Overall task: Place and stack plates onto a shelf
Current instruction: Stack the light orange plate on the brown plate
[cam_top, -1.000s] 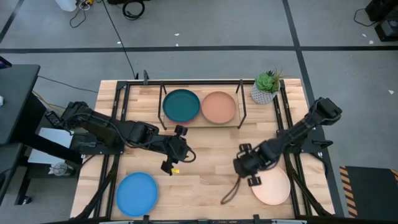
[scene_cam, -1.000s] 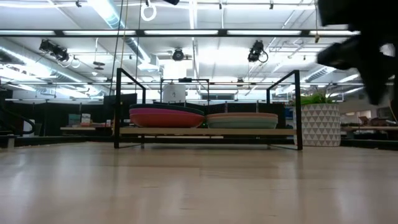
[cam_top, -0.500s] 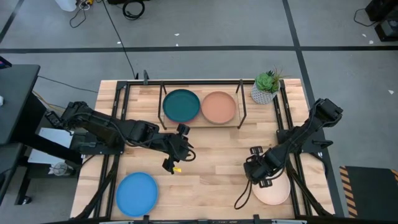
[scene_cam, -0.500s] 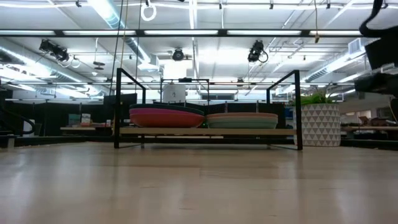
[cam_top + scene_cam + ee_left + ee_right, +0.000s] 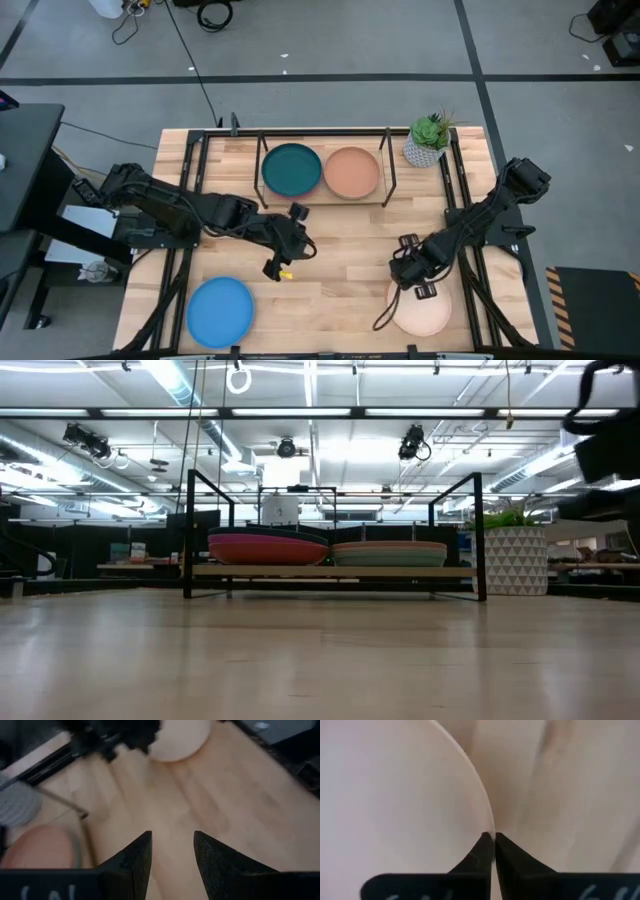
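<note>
The cream-peach plate will fully cover the terracotta plate when the robot carries it onto the stack, because it looks at least as wide as that plate.
The cream-peach plate lies near the table's near right corner. My right gripper sits at its far rim, fingers shut on the edge. My left gripper hovers open over the table's middle, touching nothing. The blue plate lies flat near the near left corner. The shelf stands at the far edge with a dark teal plate and a terracotta plate topping two stacks. The low view shows the stacks on the shelf board, a magenta plate among the left ones. My right gripper pinches the cream-peach plate's far rim between its two fingers, the thin edge running in between the tips. The fingers point almost straight down at it, the arm reaching in from the table's right side. Whether the plate is lifted off the wood, I cannot tell.
A potted plant in a white patterned pot stands right of the shelf at the far right corner. Black rails run along the table's left and right sides. Bare wood lies between the two grippers. A cable loop lies beside the cream-peach plate.
My right gripper has come down onto the cream-peach plate's far rim. The plate then slid a little toward the left and near edges. The left arm has kept still.
</note>
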You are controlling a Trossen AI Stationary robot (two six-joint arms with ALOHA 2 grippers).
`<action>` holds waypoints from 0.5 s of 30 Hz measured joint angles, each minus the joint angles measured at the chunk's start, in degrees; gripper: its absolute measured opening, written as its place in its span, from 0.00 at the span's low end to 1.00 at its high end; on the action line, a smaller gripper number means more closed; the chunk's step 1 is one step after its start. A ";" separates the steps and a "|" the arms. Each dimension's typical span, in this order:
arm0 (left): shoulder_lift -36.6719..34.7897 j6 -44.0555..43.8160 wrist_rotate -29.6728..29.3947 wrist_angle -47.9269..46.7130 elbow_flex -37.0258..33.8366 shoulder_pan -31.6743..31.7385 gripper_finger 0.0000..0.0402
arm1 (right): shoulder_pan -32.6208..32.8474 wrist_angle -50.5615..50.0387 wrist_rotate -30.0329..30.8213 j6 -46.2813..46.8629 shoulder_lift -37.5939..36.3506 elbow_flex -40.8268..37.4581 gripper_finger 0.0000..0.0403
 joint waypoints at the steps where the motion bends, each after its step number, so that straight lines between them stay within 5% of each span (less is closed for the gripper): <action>1: 0.70 0.76 1.70 0.41 0.00 0.02 0.38 | -0.88 -0.33 0.08 -0.06 0.00 0.25 0.04; 8: 7.88 5.94 5.57 2.33 -0.02 -2.02 0.38 | -7.81 -0.41 -0.33 -1.69 -2.81 1.12 0.03; 15: 15.66 12.08 -0.98 8.09 -0.02 -4.78 0.38 | -13.83 4.71 -3.06 -1.64 -8.93 1.12 0.05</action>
